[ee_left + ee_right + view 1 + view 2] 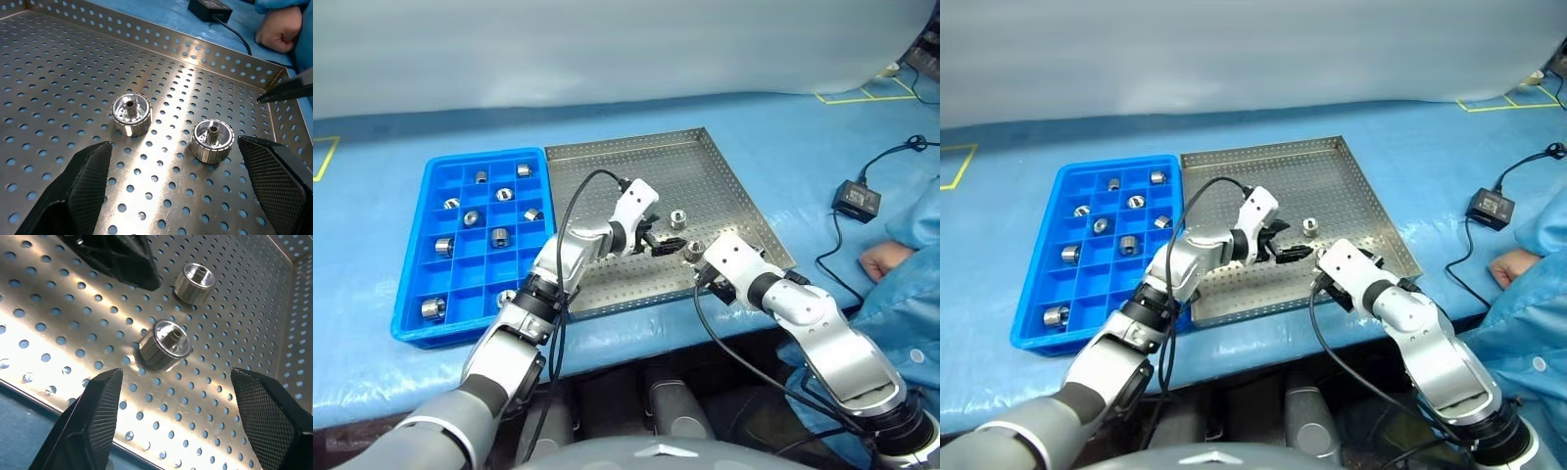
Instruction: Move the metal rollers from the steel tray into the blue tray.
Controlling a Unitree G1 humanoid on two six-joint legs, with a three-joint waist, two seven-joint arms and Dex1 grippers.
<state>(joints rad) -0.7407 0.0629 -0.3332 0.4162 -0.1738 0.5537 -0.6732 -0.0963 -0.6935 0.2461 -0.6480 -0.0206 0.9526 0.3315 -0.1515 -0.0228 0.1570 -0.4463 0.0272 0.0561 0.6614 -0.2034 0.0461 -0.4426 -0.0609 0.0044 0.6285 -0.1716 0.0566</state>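
The nearer roller is standing upright, clear of the farther roller point(678, 220). My left gripper should keep moving its open fingers toward the nearer roller point(694, 252) until they are on both sides of it.
The steel tray point(705, 162) lies mid-table, with the blue tray point(416, 245) touching its left side. Two metal rollers stand on the steel tray's perforated floor, one point(677, 219) farther back and one point(693, 251) nearer. My left gripper point(178, 181) hovers open just left of them, and both rollers point(132, 113) point(212, 142) sit ahead of its fingers. My right gripper point(181, 421) is open near the tray's front edge, with the nearer roller point(166, 343) ahead between its fingers and the other roller point(194, 281) beyond. Several rollers sit in the blue tray's compartments, such as one point(433, 308).
A person's hand point(879, 262) in a blue sleeve rests on the blue table cover right of the steel tray. A black power adapter point(857, 198) with its cable lies nearby. The steel tray's raised rim point(230, 61) runs behind the rollers.
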